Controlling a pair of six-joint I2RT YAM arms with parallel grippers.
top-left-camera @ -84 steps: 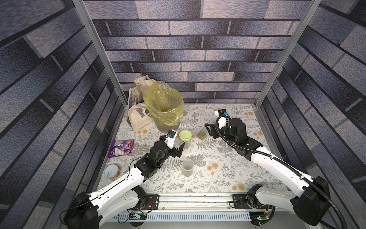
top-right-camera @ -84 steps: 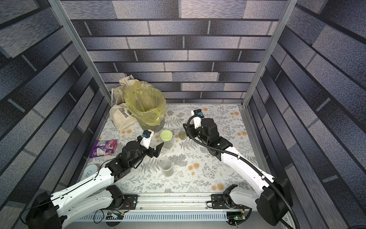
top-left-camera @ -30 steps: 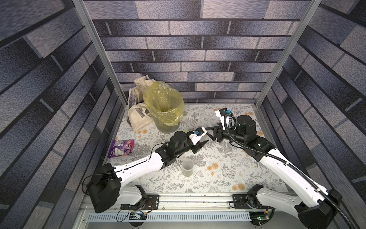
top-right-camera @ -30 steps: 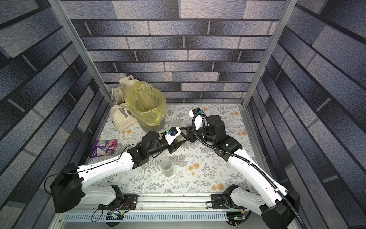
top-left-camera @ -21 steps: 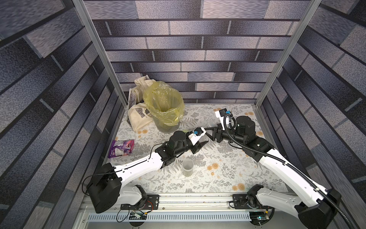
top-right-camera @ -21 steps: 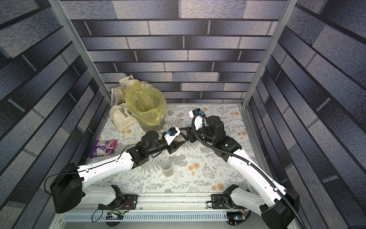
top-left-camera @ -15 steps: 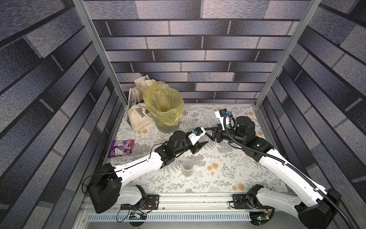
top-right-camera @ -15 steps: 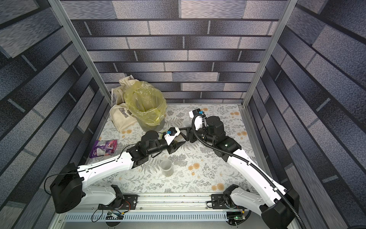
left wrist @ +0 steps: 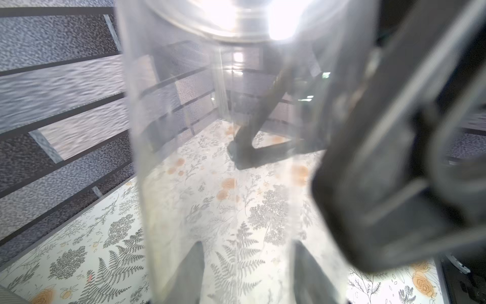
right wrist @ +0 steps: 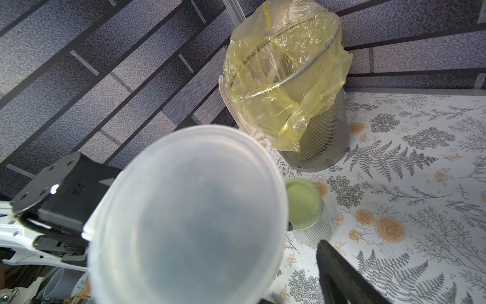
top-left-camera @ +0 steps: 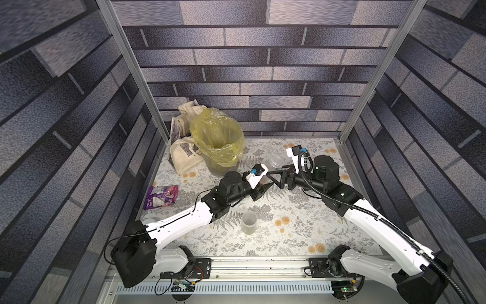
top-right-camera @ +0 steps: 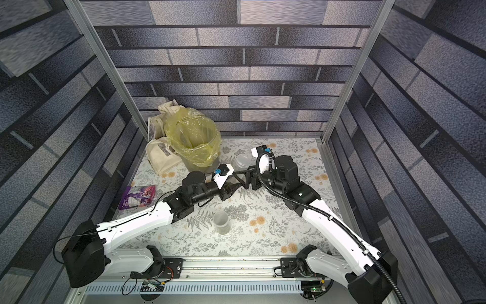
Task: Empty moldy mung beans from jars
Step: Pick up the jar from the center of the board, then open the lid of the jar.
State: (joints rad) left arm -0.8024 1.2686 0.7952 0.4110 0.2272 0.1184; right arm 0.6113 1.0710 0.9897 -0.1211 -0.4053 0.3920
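Note:
Next, I pull the short clear jar point(left wrist: 227, 172) back with my left gripper and align the lid first: my right gripper's open fingers sit crooked to the lid's rim point(right wrist: 281, 202).
My left gripper point(left wrist: 251, 271) is shut on the short clear jar point(top-left-camera: 276, 161), held above the table centre; its fingers point(left wrist: 192, 271) show dimly through the jar's wall point(left wrist: 184, 131). My right gripper point(right wrist: 240, 263) is open around the jar's whitish lid point(right wrist: 184, 223), and one finger point(right wrist: 342, 276) stands clear of the rim. I cannot make out beans in this jar. The green-lidded jar point(right wrist: 302, 201) stands on the cloth just beyond, hidden in both top views. The tall slim jar point(top-left-camera: 249, 222) stands upright in front, and looks empty.
A grey mesh bin lined with a yellow bag point(top-left-camera: 215, 142) stands at the back left, with a cream cloth bag point(top-left-camera: 184, 158) against it. A purple pouch point(top-left-camera: 161, 196) lies by the left wall. Both arms cross the table's middle.
My right gripper's jaws have opened off the lid in the last half second. The left gripper came over from beside the green-lidded jar earlier and has closed on the short jar since.

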